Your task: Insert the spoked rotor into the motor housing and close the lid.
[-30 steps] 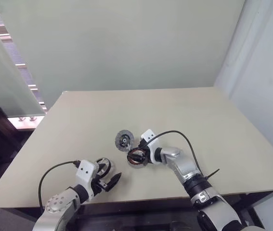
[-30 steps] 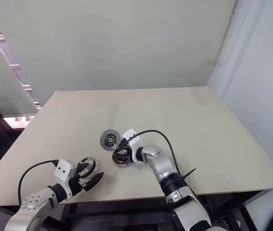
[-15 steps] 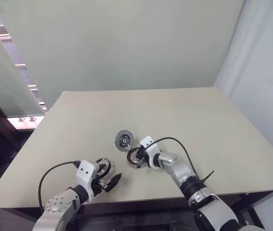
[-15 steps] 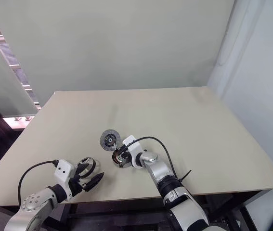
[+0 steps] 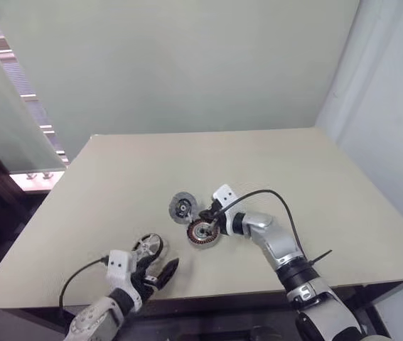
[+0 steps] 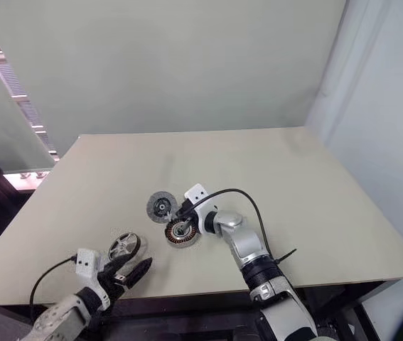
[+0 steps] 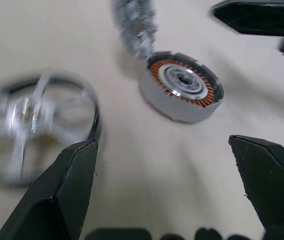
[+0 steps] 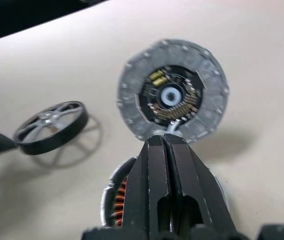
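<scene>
The robot's right gripper is in the way of the motor housing (image 5: 202, 234), where the spoked rotor has to go, so the right gripper should move back while the left gripper takes the spoked rotor's rim (image 5: 160, 245).
The motor housing (image 5: 202, 232), a round part with copper windings, lies on the table (image 5: 272, 170) near the front. My right gripper (image 5: 208, 218) hovers just above its far rim, shut with nothing between the fingers (image 8: 163, 165). The lid (image 8: 174, 92), a grey disc with a circuit face, leans just behind the housing (image 7: 182, 86). The spoked rotor (image 5: 148, 246), a black-rimmed silver wheel, sits tilted to the housing's left. My left gripper (image 5: 157, 273) stands open near the table's front edge, just short of the rotor (image 7: 31, 125), holding nothing.
The beige table reaches far back and right with bare surface. A pale wall stands behind it and another on the right. The front edge (image 5: 208, 288) runs close under both arms.
My right gripper has shut and risen a little off the housing. My left arm has drawn back toward the front edge and rolled, leaving the rotor on the table.
</scene>
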